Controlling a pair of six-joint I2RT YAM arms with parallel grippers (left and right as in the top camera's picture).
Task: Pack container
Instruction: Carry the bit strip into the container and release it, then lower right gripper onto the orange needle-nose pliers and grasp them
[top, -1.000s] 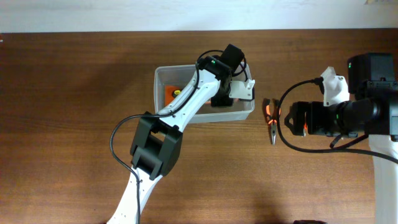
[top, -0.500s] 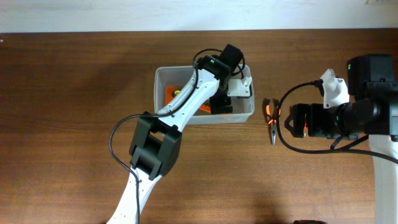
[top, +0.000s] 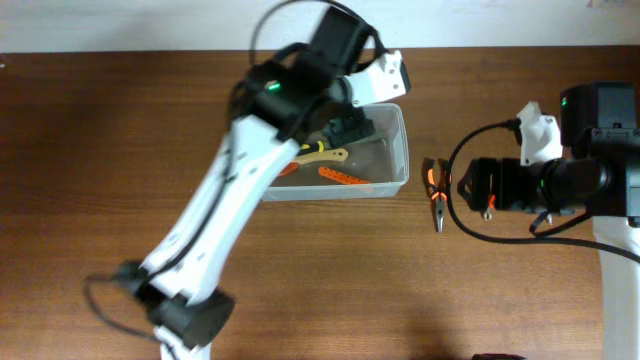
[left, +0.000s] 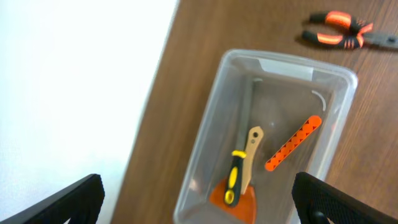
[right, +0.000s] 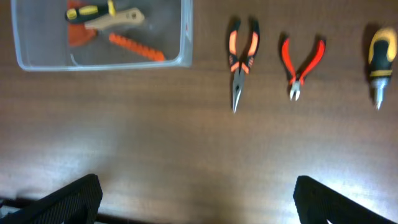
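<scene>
The space (top: 376, 157) above the container is blocked by my left gripper, so that gripper should move back while my right gripper takes the orange-black pliers (top: 438, 192) lying on its side.
The container (top: 400, 150) is a clear bin at the table's middle back. In it lie an orange scraper with a tan handle, a yellow-black-handled tool (left: 252, 149) with a long grey blade and an orange perforated strip (left: 292, 144). My left gripper (top: 352, 128) hangs high above the bin's back left part, open and empty, with the bin (left: 280, 62) seen between its fingertips (left: 81, 199). My right gripper (top: 468, 188) is open and empty to the right of the bin, above bare wood. Orange-black pliers (top: 436, 195) lie just left of it.
In the right wrist view a row of tools lies right of the bin (right: 99, 63): the orange-black pliers (right: 241, 59), red cutters (right: 301, 62) and a yellow-black screwdriver (right: 380, 62). A white wall (left: 68, 87) borders the table's far edge.
My left gripper opened and then rose out of the bin toward the back, uncovering the tools inside. The right arm has stayed where it was.
</scene>
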